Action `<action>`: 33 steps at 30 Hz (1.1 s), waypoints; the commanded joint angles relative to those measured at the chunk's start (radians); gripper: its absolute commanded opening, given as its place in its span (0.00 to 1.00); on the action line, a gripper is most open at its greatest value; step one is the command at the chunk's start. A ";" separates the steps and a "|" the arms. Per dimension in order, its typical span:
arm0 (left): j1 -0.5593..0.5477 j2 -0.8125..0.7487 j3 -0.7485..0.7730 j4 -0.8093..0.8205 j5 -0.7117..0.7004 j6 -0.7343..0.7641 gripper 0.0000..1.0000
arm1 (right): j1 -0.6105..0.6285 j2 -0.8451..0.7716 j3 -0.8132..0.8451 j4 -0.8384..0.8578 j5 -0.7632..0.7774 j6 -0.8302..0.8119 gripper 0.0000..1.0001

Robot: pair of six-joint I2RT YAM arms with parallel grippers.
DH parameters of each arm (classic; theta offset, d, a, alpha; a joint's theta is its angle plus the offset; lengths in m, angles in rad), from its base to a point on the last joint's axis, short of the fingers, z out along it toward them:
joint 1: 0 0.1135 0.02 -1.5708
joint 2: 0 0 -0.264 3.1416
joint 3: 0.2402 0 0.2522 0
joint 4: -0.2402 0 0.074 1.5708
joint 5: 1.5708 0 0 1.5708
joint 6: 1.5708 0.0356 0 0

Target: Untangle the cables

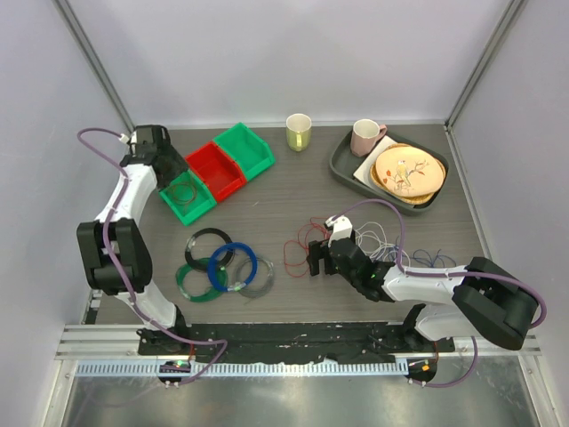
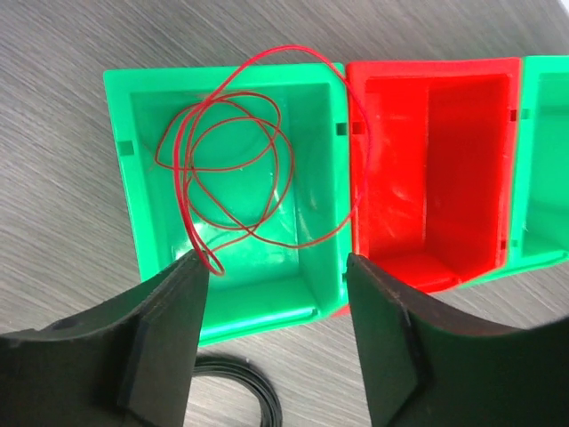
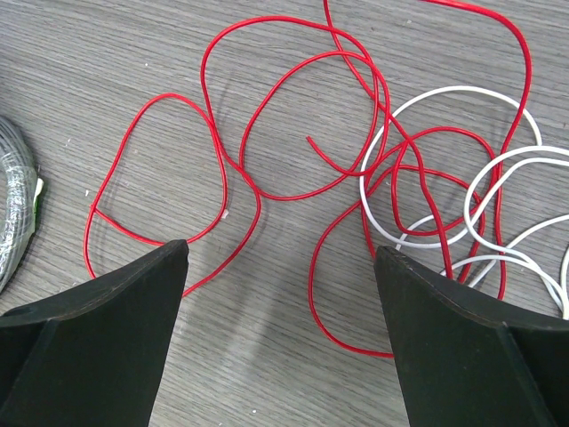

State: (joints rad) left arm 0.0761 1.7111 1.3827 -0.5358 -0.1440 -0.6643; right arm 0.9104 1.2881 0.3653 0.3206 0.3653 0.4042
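Observation:
I should use my left gripper to push the red cable's loop, which sticks out over the near green bin's side (image 2: 341, 82), down inside the bin (image 2: 267, 274) before joining the tangle.
A thin red cable (image 2: 286, 47) lies in loose loops inside the near green bin (image 2: 120, 116), one strand hanging over the bin's wall. My left gripper (image 2: 276, 262) hovers open over that bin's near edge with nothing between its fingers; the cable's end loop lies beside the left fingertip. Near the table's middle sits a tangle of cables, red (image 1: 307, 238), white (image 1: 378, 245) and blue (image 1: 436, 258). My right gripper (image 3: 281, 249) stands open just above the red loops (image 3: 311, 267), empty, with white strands (image 3: 462, 89) to its right.
A red bin (image 1: 216, 169) and a second green bin (image 1: 244, 149) stand beside the first. Thick coiled rings (image 1: 222, 265) lie at the front left. At the back are a yellow cup (image 1: 299, 132) and a tray (image 1: 342, 165) with a pink mug (image 1: 364, 136) and plate (image 1: 407, 171).

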 commanded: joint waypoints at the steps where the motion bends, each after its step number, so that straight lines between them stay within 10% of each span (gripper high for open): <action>1: 0.001 -0.096 -0.016 0.036 0.027 0.026 0.73 | 0.001 -0.016 0.009 0.029 0.018 0.012 0.91; 17: 0.001 -0.059 -0.025 0.100 0.089 0.040 1.00 | -0.002 0.014 0.037 0.015 0.009 0.007 0.91; 33: -0.001 0.070 0.035 0.128 0.096 0.028 0.49 | -0.001 0.030 0.035 0.017 0.021 0.001 0.91</action>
State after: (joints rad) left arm 0.0761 1.7878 1.3800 -0.4500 -0.0471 -0.6285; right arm 0.9104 1.3144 0.3687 0.3126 0.3618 0.4034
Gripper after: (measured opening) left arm 0.499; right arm 0.912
